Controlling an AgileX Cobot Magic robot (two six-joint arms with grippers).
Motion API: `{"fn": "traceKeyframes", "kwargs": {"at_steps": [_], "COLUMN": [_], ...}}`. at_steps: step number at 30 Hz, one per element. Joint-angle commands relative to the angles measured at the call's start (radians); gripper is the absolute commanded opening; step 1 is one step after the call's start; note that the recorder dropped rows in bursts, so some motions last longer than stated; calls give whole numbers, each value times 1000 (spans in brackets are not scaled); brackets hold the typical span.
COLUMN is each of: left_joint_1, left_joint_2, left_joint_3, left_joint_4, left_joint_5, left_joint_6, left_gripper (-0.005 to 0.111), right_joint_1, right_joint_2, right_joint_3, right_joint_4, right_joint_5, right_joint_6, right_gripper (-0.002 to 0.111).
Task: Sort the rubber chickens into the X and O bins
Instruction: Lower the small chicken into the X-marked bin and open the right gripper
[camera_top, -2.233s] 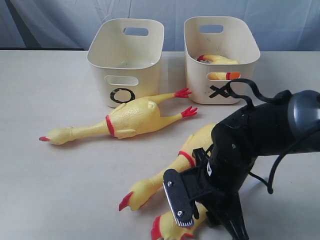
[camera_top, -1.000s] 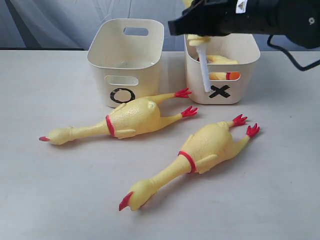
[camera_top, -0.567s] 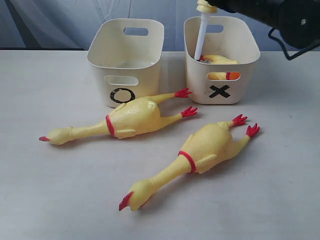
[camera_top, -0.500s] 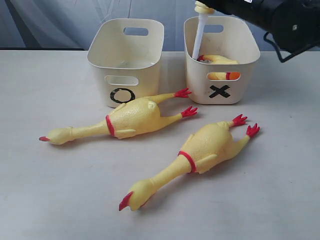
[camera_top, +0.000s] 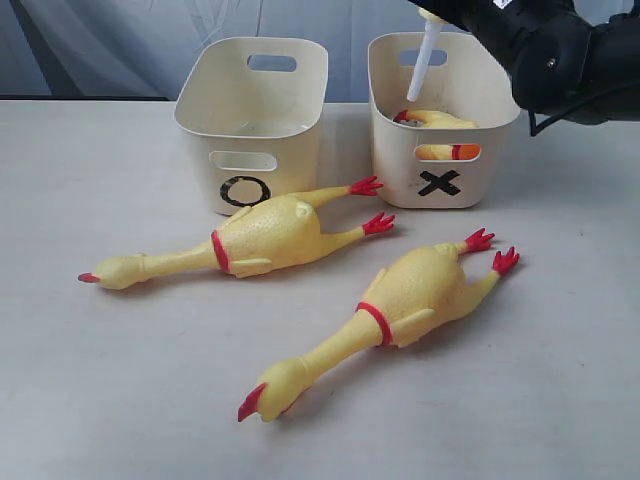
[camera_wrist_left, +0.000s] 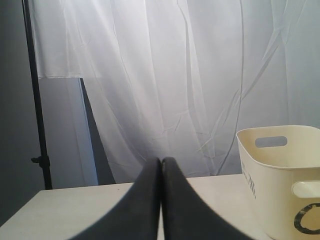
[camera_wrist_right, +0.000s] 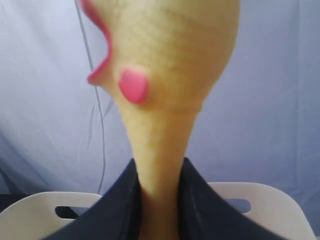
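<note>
My right gripper is pointing the short chicken's white tube (camera_top: 424, 64) down into the X bin's opening. It should keep going down and let the chicken go well inside the bin (camera_top: 408, 107).
Two long yellow rubber chickens lie on the table, one (camera_top: 262, 237) in front of the O bin (camera_top: 250, 125) and one (camera_top: 405, 297) nearer the front. Another chicken (camera_top: 436, 121) lies inside the X bin (camera_top: 480, 130). My right gripper (camera_wrist_right: 159, 172) is shut on the neck of a short chicken (camera_wrist_right: 167, 55), held high over the X bin. Its white tube (camera_top: 424, 62) hangs down toward the bin's inside. My left gripper (camera_wrist_left: 161, 161) is shut and holds nothing. It is outside the exterior view, with the O bin (camera_wrist_left: 280, 165) ahead to its right.
A pale curtain (camera_top: 120, 45) hangs behind the table's far edge. A black stand pole (camera_wrist_left: 36, 100) rises at the back in the left wrist view. The right arm (camera_top: 565, 55) reaches in over the X bin from the upper right.
The right arm has carried the short chicken from in front of the X bin's near wall up and to the right. Its white tube now hangs over the bin's inside.
</note>
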Motion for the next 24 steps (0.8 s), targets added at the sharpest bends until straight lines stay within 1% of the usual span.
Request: {"fn": "traceKeyframes", "kwargs": {"at_steps": [1,7,14,16,21,23,24], "left_joint_1": [-3,-3,-3,-3,-3,-3,-3], "left_joint_2": [0,0,0,0,0,0,0], "left_joint_3": [5,5,5,5,5,5,5], "left_joint_4": [-12,-12,-12,-12,-12,-12,-12], "left_joint_5": [-12,-12,-12,-12,-12,-12,-12], "left_joint_6": [-8,-8,-8,-8,-8,-8,-8], "left_gripper": [0,0,0,0,0,0,0], "right_joint_1": [-7,-7,-7,-7,-7,-7,-7], "right_joint_2": [45,100,108,108,108,108,108], "right_joint_3": [-5,-5,-35,-46,-55,-55,-55], "right_joint_4": [101,115,115,115,117,126,141], "right_joint_5": [-6,4,37,50,66,66,66], "right_joint_6": [-78,-75,-75,-75,-75,-75,-75], "right_gripper": [-1,-1,0,8,45,54,56]}}
